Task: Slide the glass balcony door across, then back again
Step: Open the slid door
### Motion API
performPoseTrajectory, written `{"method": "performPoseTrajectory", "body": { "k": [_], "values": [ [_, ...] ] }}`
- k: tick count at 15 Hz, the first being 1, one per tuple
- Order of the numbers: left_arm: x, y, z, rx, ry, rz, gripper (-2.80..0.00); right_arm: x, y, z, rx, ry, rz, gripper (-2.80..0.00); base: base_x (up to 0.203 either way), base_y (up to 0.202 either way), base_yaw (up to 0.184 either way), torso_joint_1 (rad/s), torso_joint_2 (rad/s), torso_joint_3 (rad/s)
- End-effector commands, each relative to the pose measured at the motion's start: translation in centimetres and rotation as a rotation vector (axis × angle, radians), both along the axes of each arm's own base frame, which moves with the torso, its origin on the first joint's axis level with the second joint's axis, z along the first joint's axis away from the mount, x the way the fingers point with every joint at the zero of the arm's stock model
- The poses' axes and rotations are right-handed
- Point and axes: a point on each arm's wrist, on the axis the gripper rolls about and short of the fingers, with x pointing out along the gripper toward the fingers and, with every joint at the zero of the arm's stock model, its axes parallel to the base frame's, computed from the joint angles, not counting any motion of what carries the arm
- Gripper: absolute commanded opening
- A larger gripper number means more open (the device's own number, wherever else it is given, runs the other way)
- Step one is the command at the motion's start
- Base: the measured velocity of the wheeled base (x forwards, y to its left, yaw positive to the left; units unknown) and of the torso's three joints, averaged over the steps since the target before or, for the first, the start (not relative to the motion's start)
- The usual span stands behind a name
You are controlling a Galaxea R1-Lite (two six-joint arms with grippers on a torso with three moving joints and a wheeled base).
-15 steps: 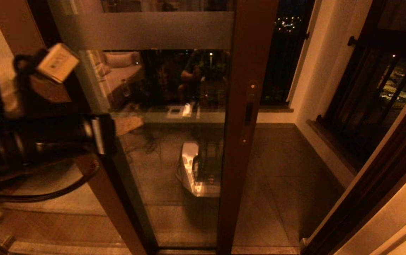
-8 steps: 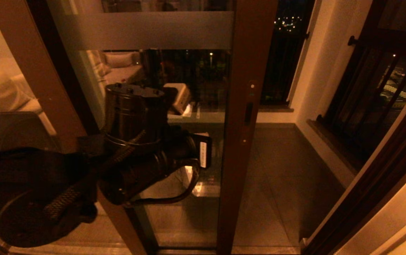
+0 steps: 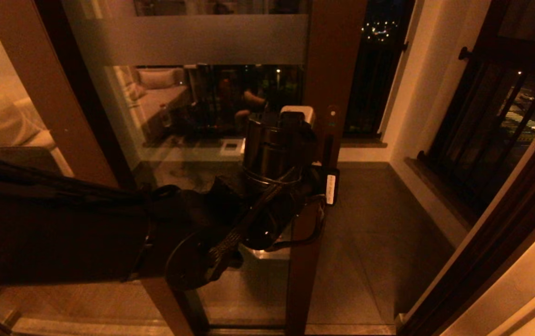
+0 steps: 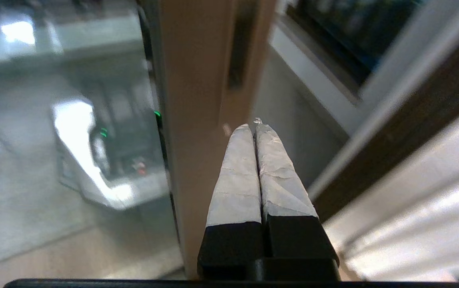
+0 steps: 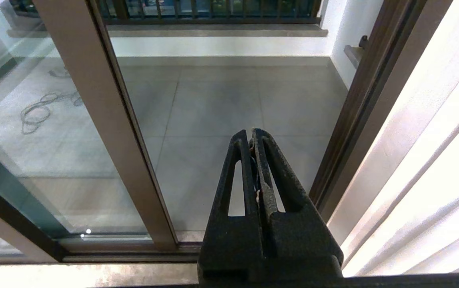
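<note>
My left gripper needs to go up, open and bring a finger to the handle hollow point(image 4: 243, 45), because it is shut with its fingers at the door's stile point(image 4: 225, 125) below that hollow.
The glass balcony door point(image 3: 211, 140) carries a frosted band point(image 3: 192, 39) near the top and stands partly across the opening. Its brown stile point(image 3: 330, 60) holds a slim recessed handle point(image 3: 328, 142). My left arm point(image 3: 267, 186) reaches across the glass to that stile and covers its own fingers in the head view. In the left wrist view my left gripper point(image 4: 254, 126) is shut and empty, tips by the stile point(image 4: 197, 100) just below the handle recess point(image 4: 237, 48); contact cannot be told. My right gripper point(image 5: 250, 134) is shut and empty, low before the opening.
Right of the stile the doorway is open onto the tiled balcony floor point(image 3: 374, 219). The dark door jamb point(image 3: 496, 233) and a pale wall bound it on the right. A second brown frame point(image 3: 52, 93) stands at the left. A railing point(image 5: 213, 8) lines the balcony's far side.
My left arm has swung from the far left across the glass to the door's stile by the handle. The door itself has not moved.
</note>
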Motion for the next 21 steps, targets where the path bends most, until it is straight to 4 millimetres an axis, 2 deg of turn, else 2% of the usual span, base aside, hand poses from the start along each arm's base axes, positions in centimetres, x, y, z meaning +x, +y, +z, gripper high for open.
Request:
{"method": "performPoseTrajectory", "body": {
  "k": [1, 5, 6, 9, 14, 16, 19, 21],
  "values": [
    [0.8, -2.6, -1.2, 0.014, -0.011, -0.001, -2.8, 0.0, 0.0, 0.0, -0.001, 0.002, 0.001, -2.8, 0.0, 0.0, 0.0, 0.0, 0.0, 0.0],
    [2.0, -5.1, -1.9, 0.006, -0.042, 0.033, -2.8, 0.0, 0.0, 0.0, -0.001, 0.002, 0.001, -2.8, 0.0, 0.0, 0.0, 0.0, 0.0, 0.0],
    [2.4, -5.6, -2.0, 0.006, -0.053, 0.055, 0.0, 0.0, 0.0, 0.0, -0.001, 0.002, 0.001, -2.8, 0.0, 0.0, 0.0, 0.0, 0.0, 0.0],
    [2.4, -5.6, -1.3, 0.014, -0.078, 0.08, 0.0, 0.0, 0.0, 0.0, -0.001, 0.002, 0.001, -2.8, 0.0, 0.0, 0.0, 0.0, 0.0, 0.0],
    [1.0, -3.3, 1.4, 0.032, -0.1, 0.133, 0.0, 0.0, 0.0, 0.0, -0.001, 0.002, 0.001, -2.8, 0.0, 0.0, 0.0, 0.0, 0.0, 0.0],
    [0.6, -2.6, 1.0, 0.07, -0.077, 0.141, 0.0, 0.0, 0.0, 0.0, -0.001, 0.002, 0.001, -2.8, 0.0, 0.0, 0.0, 0.0, 0.0, 0.0],
    [1.7, -3.0, -0.8, 0.133, -0.066, 0.199, 0.0, 0.0, 0.0, 0.0, -0.001, 0.002, 0.001, -2.8, 0.0, 0.0, 0.0, 0.0, 0.0, 0.0],
    [2.4, -3.3, -0.8, 0.128, -0.075, 0.22, 0.0, 0.0, 0.0, 0.0, -0.001, 0.002, 0.001, -2.8, 0.0, 0.0, 0.0, 0.0, 0.0, 0.0]
  ]
}}
